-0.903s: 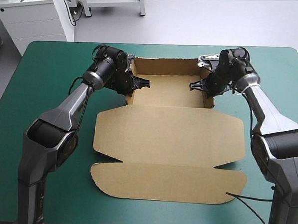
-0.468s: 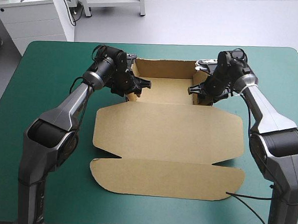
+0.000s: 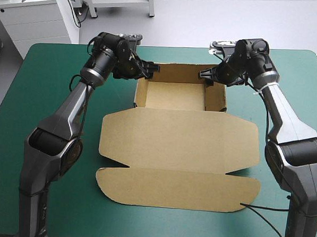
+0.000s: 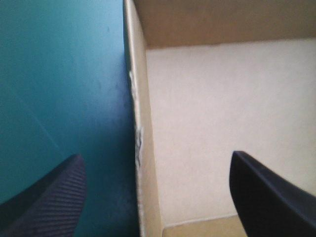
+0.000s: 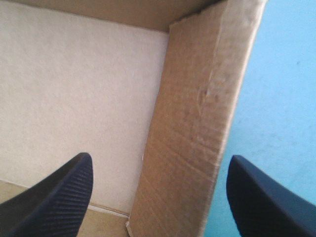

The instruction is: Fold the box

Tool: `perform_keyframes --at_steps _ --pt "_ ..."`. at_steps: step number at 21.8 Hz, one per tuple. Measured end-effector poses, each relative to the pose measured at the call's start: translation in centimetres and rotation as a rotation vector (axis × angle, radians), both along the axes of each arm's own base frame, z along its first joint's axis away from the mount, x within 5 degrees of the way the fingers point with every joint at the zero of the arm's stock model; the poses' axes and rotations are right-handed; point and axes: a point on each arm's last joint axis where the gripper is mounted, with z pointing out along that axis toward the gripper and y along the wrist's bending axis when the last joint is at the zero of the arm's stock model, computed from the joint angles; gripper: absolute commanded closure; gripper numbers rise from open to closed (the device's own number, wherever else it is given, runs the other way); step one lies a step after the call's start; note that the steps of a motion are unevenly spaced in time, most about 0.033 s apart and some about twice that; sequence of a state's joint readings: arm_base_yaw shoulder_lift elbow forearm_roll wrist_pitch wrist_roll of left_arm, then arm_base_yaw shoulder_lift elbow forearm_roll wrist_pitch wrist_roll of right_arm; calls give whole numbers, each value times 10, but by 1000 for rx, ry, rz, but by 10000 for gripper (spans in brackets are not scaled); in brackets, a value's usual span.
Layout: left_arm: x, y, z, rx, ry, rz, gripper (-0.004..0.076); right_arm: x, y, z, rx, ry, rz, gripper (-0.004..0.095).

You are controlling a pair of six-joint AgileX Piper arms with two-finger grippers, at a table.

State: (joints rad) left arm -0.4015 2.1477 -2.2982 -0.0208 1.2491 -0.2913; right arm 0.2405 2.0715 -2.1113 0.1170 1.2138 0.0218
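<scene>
A long crease (image 3: 179, 110) joins the lid panels (image 3: 179, 142) to the tray, so the panels should trail along, still spread open, when I carry the box by its side.
The brown box (image 3: 178, 146) lies mid-table with its lid panels flat toward the near edge. At the far end its tray (image 3: 173, 95) has all walls raised. My left gripper (image 3: 152, 69) hovers above the tray's far left corner, open. In the left wrist view the left gripper (image 4: 154, 156) straddles the thin left wall (image 4: 140, 123) without touching it. My right gripper (image 3: 203, 74) hangs over the far right corner, open. Seen from the right wrist, the right gripper (image 5: 160, 157) has the doubled right wall (image 5: 197, 123) between its spread fingers, apart from both.
Bare teal-green cover (image 3: 47, 107) flanks the box on the left, and more of the cover (image 3: 303, 105) shows on the right. The flat lid (image 3: 178, 189) reaches close to the near edge. A narrow strip of cover lies beyond the tray.
Both grippers were open, low at the tray's side walls. They have lifted and drawn toward the far corners. The side walls stay upright.
</scene>
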Motion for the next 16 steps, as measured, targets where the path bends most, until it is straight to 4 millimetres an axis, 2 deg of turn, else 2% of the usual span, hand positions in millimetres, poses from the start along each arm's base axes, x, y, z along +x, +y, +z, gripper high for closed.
perform_keyframes --at_steps 2,4,5,6,7,8,9,10,13,16 --pt "1 6 22 -31 -69 12 328 0 -2 18 -8 -47 -17 210" --pt "-3 15 49 -62 -147 26 496 -1 -4 33 -9 -93 -32 210" --pt "-8 19 63 -76 -182 31 738 -3 -5 38 -10 -106 -35 210" --pt "-22 26 90 -88 -251 18 722 -7 -7 48 -5 -125 -42 210" --pt "-29 29 101 -90 -279 4 729 -10 -7 53 -3 -134 -45 210" --pt "-46 33 125 -121 -329 -24 731 -15 -9 61 -1 -151 -47 210" --pt "-53 33 133 -144 -341 -36 731 -17 -9 64 1 -155 -49 210" --pt "-67 35 149 -186 -370 -68 731 -21 -10 71 9 -170 -56 210" --pt "-95 37 173 -191 -434 -144 731 -29 -12 82 19 -191 -60 210" --pt "-138 56 193 -116 -484 -170 731 -36 -14 73 2 -142 -60 210"
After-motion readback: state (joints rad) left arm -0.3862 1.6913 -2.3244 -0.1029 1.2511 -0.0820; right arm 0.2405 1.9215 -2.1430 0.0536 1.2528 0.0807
